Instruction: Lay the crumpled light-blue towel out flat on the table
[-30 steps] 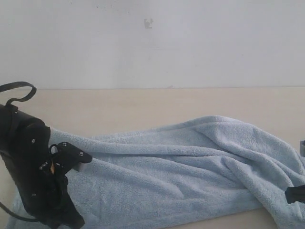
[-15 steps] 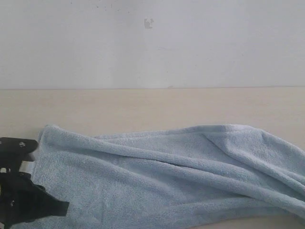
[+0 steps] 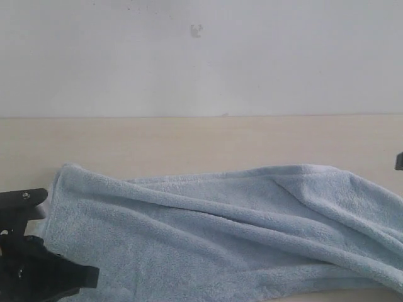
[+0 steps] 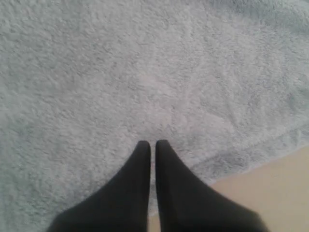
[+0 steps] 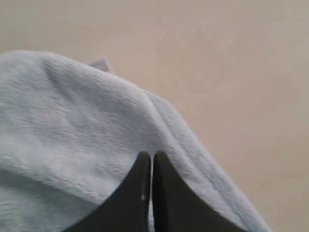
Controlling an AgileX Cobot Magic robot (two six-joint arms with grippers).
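Observation:
My left gripper is hovering over the towel inside its hem point(image 4: 217, 166), and long folds run across the towel. My left gripper should back away and take the towel's corner before it pulls.
The light-blue towel point(image 3: 214, 233) lies lengthwise across the front of the beige table point(image 3: 189, 141), mostly open, with long folds running toward the right. Black parts of my left arm point(image 3: 38, 277) sit at the towel's left end. In the left wrist view my left gripper point(image 4: 152, 143) is shut just inside the towel's hem point(image 4: 241, 162), and bare table shows through the slit. My right gripper point(image 5: 152, 154) is shut above the folded towel edge point(image 5: 193, 145). A small pale flap point(image 5: 100, 63) pokes out at the towel's rim.
A white-grey wall point(image 3: 201, 56) stands behind the table. Bare table runs along the back and shows beside the towel in both wrist views point(image 4: 270, 193) point(image 5: 231, 72). A dark sliver of the right arm point(image 3: 399, 161) shows at the right edge.
The left arm dropped low and left, and the towel's left end spread out wider. The right gripper left the towel's lower right; only a sliver shows higher up now.

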